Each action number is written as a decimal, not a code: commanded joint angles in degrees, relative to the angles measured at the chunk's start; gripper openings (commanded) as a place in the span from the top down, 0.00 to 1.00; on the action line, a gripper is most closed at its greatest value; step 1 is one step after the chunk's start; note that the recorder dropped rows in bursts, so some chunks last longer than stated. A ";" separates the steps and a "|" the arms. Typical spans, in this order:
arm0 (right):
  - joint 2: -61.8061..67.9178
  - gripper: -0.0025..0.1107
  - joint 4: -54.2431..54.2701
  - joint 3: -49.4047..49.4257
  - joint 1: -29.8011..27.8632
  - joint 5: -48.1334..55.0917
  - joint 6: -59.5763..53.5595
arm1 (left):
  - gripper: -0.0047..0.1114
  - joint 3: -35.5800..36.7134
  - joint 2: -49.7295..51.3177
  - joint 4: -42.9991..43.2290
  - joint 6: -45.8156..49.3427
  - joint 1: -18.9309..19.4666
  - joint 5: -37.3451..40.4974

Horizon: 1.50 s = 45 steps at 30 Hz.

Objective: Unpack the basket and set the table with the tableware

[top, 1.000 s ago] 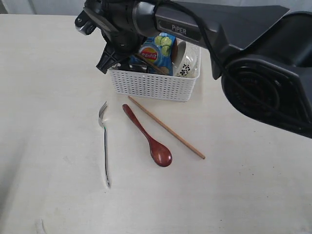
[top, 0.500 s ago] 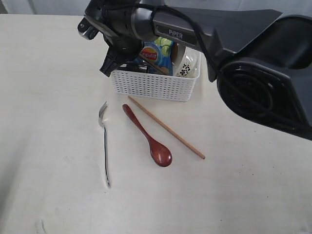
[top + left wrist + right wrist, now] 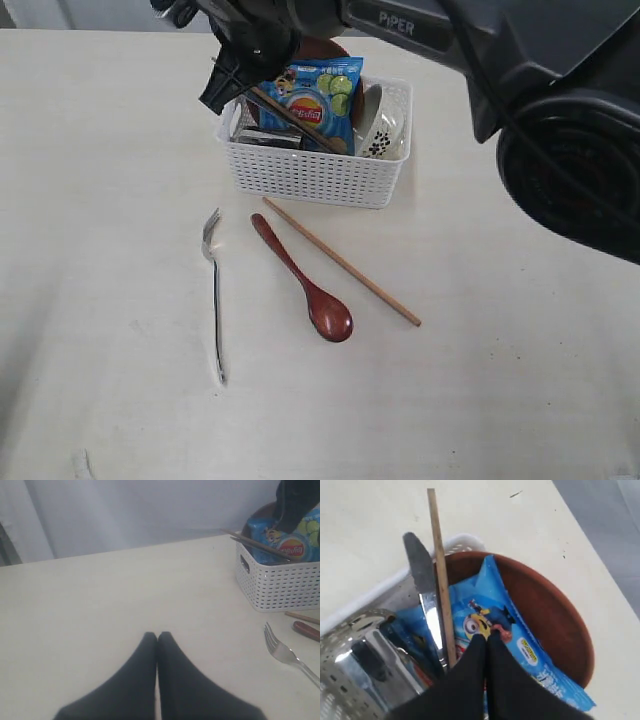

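Observation:
My right gripper's closed fingers are empty beside the leaning chopstick (image 3: 298, 120), so I should move back, open them and reach for the white floral bowl's rim (image 3: 398, 122).
The white basket (image 3: 315, 175) holds a blue snack bag (image 3: 315, 100), a white floral bowl (image 3: 385, 125), a brown plate (image 3: 545, 615), a knife (image 3: 425, 595), a steel cup (image 3: 355, 665) and one chopstick (image 3: 440, 575) that leans across it. My right gripper (image 3: 486, 637) hovers over the basket's left end, shut, its tips above the bag and beside the chopstick, with nothing seen between them. On the table (image 3: 100, 200) lie a fork (image 3: 214, 300), a red-brown spoon (image 3: 305, 285) and another chopstick (image 3: 340, 260). My left gripper (image 3: 157, 635) is shut and empty over bare tabletop.
The right arm's dark body (image 3: 560, 120) fills the upper right of the exterior view. A grey curtain (image 3: 150, 510) hangs behind the table's far edge. Bare tabletop spreads left of the fork and in front of the laid-out cutlery.
My right gripper has stayed shut and risen a little above the basket's left end. The cutlery on the table and the left gripper have not moved.

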 commanded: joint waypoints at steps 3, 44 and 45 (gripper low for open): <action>-0.93 0.91 12.34 -0.09 -0.26 -0.12 -9.13 | 0.96 -0.21 -0.11 0.19 -0.17 0.12 -0.06; 4.18 0.98 -2.36 -0.09 -0.26 -2.56 -5.02 | 0.96 -0.21 -0.11 0.20 0.06 0.12 -0.06; 3.82 0.98 -2.36 -0.09 -0.26 -2.56 -5.02 | 0.96 -0.21 -0.11 0.20 0.06 0.12 -0.06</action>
